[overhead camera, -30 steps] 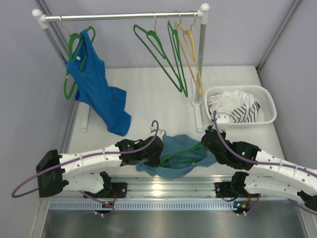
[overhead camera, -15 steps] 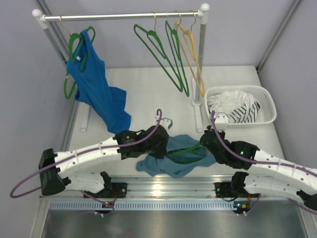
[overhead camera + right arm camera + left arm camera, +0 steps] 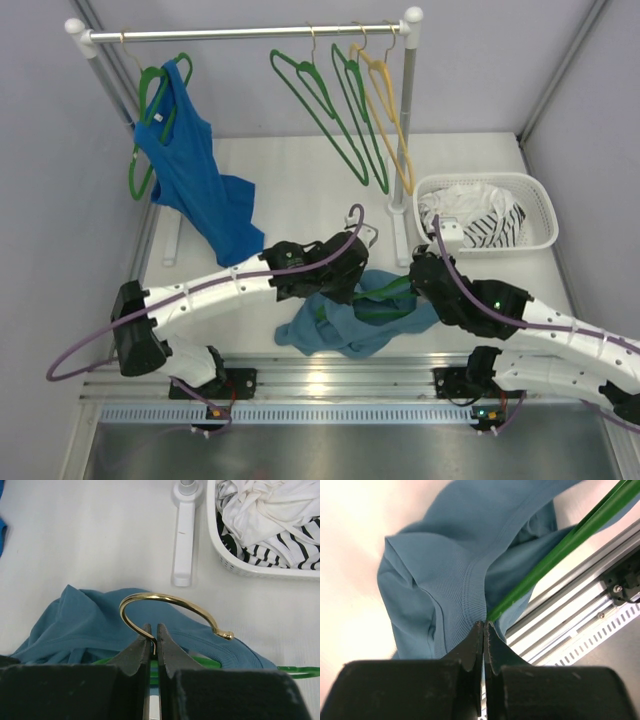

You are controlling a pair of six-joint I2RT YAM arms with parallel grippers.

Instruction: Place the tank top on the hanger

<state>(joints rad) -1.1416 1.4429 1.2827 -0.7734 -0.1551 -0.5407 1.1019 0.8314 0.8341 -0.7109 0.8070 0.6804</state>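
The green hanger's end (image 3: 320,313) is past the ribbed hem. My left gripper should keep pulling the hem over the hanger's arm (image 3: 368,295) and let go of it there.
The muted teal tank top (image 3: 345,322) lies bunched near the table's front edge, with the green hanger (image 3: 385,298) partly inside it. My left gripper (image 3: 484,623) is shut on a ribbed hem of the tank top (image 3: 455,575), lifted off the table; a green hanger bar (image 3: 560,545) runs just beside its tips. My right gripper (image 3: 153,628) is shut on the base of the hanger's gold hook (image 3: 170,602), with the cloth (image 3: 80,625) draped beneath. In the top view my left gripper (image 3: 352,272) and right gripper (image 3: 418,275) flank the bundle.
A royal-blue top (image 3: 195,185) hangs on a green hanger at the rail's left end. Spare green hangers (image 3: 340,110) and a yellow one (image 3: 390,115) hang at the right. A white basket (image 3: 540,205) with white-and-striped cloth stands at right. The rail's foot (image 3: 182,535) lies ahead.
My left arm has swung right and away from the front edge, pulling the tank top's hem up along the hanger. The right gripper has stayed almost still, holding the hook.
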